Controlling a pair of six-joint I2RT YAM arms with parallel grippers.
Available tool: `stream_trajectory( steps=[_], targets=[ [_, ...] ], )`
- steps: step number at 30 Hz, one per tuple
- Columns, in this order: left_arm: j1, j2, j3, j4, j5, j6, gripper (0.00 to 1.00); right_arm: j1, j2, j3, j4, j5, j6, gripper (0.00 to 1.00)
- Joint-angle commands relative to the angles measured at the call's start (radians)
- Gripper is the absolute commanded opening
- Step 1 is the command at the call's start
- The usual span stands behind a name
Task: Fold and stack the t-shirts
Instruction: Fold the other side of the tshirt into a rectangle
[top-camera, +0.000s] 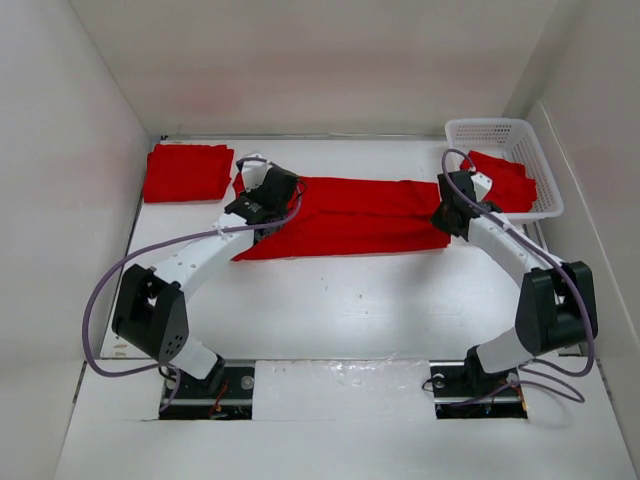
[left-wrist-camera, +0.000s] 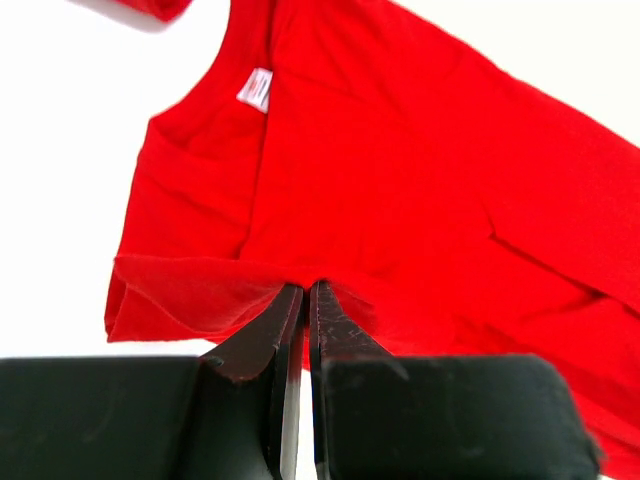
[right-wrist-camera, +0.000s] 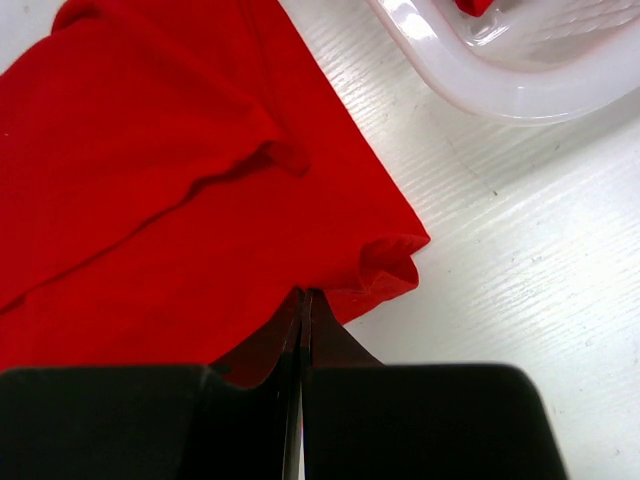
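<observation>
I should keep moving my left gripper toward the white label and let go there, because both grippers are pinching the t-shirt's near edge (left-wrist-camera: 205, 280) and the t-shirt is flat up to the white label (left-wrist-camera: 257, 90).
A red t-shirt (top-camera: 350, 215) lies stretched as a long band across the middle of the table. My left gripper (top-camera: 262, 208) is shut on its left end near the collar; in the left wrist view (left-wrist-camera: 305, 288) the cloth (left-wrist-camera: 400, 180) bunches at the fingertips and a white label (left-wrist-camera: 258, 88) shows. My right gripper (top-camera: 447, 215) is shut on the shirt's right end; in the right wrist view (right-wrist-camera: 304, 293) the hem (right-wrist-camera: 385, 262) curls up beside it. A folded red t-shirt (top-camera: 187, 172) lies at the back left. More red cloth (top-camera: 502, 178) lies in the basket.
A white mesh basket (top-camera: 495, 130) stands at the back right, and its rim (right-wrist-camera: 470, 85) shows in the right wrist view. White walls enclose the table on the left, back and right. Bare white tabletop (top-camera: 350, 300) lies between the shirt and the arm bases.
</observation>
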Motion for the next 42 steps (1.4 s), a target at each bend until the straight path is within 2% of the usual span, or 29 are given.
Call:
stream_trajectory(
  steps=[1,13,22,29,36,42],
  targets=[
    [0.017,0.005,0.051,0.064,-0.042,0.07,0.0,-0.008,0.023,0.055,0.015,0.022,-0.021,0.0],
    [0.064,0.091,0.112,0.144,-0.033,0.138,0.0,-0.017,0.113,0.13,0.006,0.022,-0.021,0.0],
    [0.11,0.204,0.178,0.197,0.027,0.193,0.0,-0.026,0.188,0.173,0.028,0.032,-0.021,0.0],
    [0.11,0.282,0.223,0.197,0.036,0.213,0.0,-0.026,0.21,0.184,0.087,0.032,-0.031,0.0],
    [0.173,0.324,0.27,0.174,0.102,0.202,0.0,-0.026,0.251,0.213,0.106,0.052,-0.05,0.0],
    [0.173,0.351,0.279,0.183,0.122,0.211,0.0,-0.026,0.302,0.259,0.083,0.061,-0.05,0.01]
  ],
)
